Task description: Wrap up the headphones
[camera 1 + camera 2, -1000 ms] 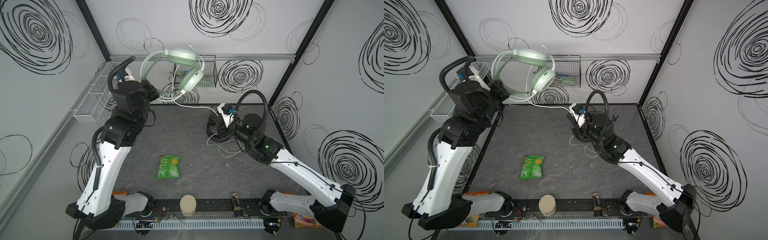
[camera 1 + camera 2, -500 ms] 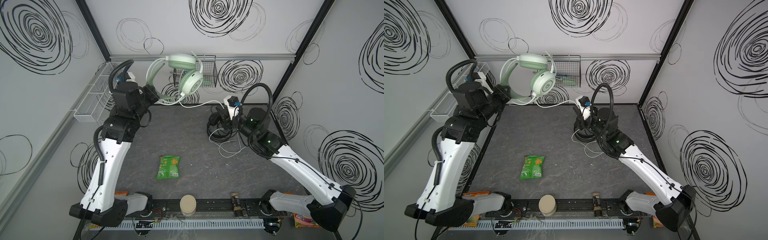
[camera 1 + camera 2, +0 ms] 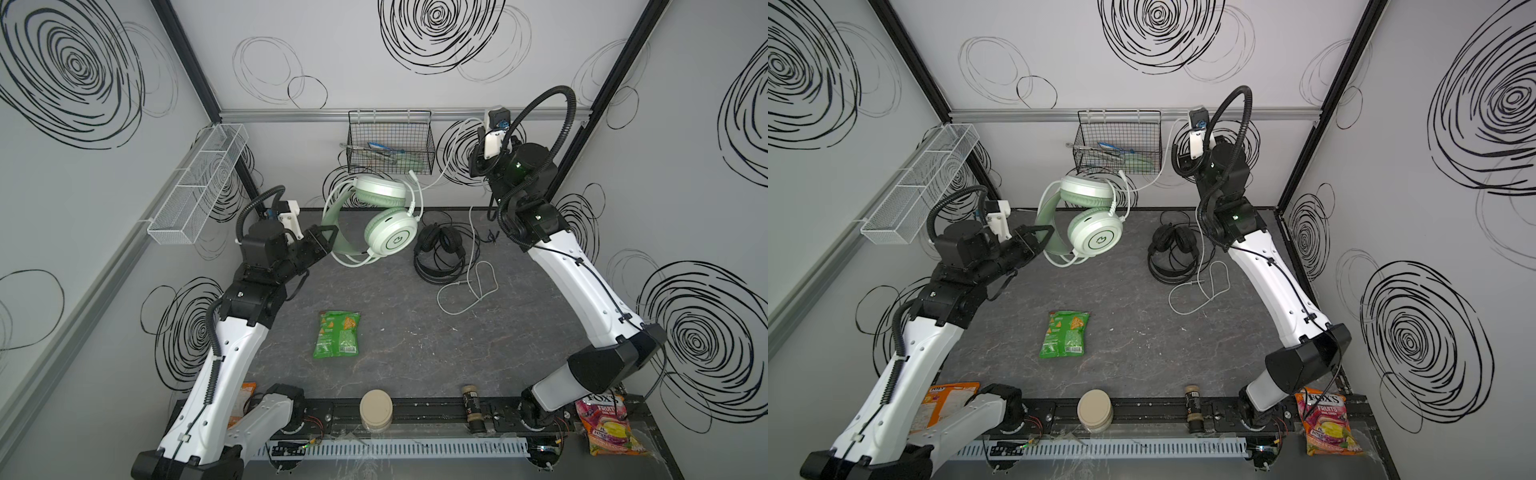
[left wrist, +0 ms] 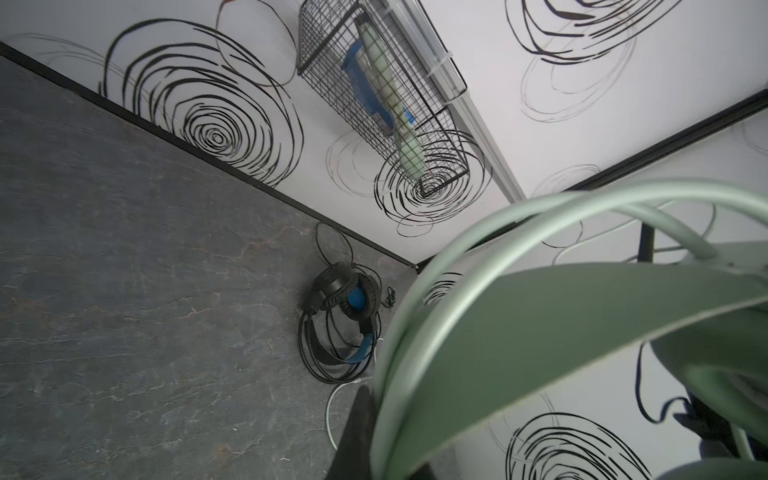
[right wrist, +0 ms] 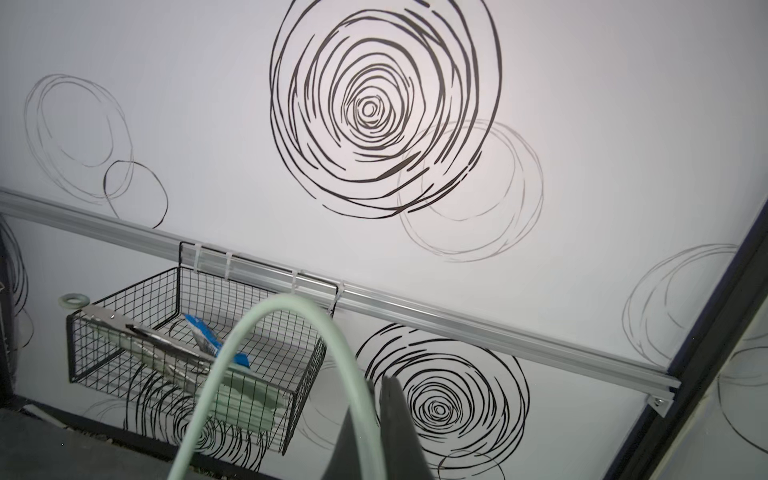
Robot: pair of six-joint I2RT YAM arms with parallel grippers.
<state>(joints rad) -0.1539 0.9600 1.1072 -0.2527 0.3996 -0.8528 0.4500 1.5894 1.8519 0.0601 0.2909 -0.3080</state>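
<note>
The pale cable [image 3: 442, 170] goes straight from the ear cups to my right gripper, so next my left gripper brings the headphones [image 3: 391, 232] down and swings them under the cable.
The mint-green headphones [image 3: 386, 224] [image 3: 1094, 232] hang in the air over the back of the table. My left gripper [image 3: 326, 236] [image 3: 1038, 237] is shut on their headband [image 4: 540, 311]. Their pale cable [image 3: 446, 166] runs up to my right gripper [image 3: 477, 145] [image 3: 1178, 145], raised near the back wall. That gripper [image 5: 376, 415] is shut on the cable [image 5: 291, 307], whose loose end falls to a loop on the table [image 3: 469, 286]. The black headphones [image 3: 440, 253] [image 3: 1173, 253] [image 4: 345, 299], with blue lining, lie on the table by the back right, with black cable coiled round them.
A green snack bag [image 3: 336, 334] lies mid-table. A black wire basket [image 3: 390, 145] hangs on the back wall and a white mesh shelf [image 3: 199, 183] on the left wall. A round lid [image 3: 376, 409], a small bottle [image 3: 471, 405] and a candy bag [image 3: 606, 424] sit at the front edge.
My left gripper has lowered the mint-green headphones toward the table. My right gripper has risen up and back toward the wall, drawing the pale cable with it.
</note>
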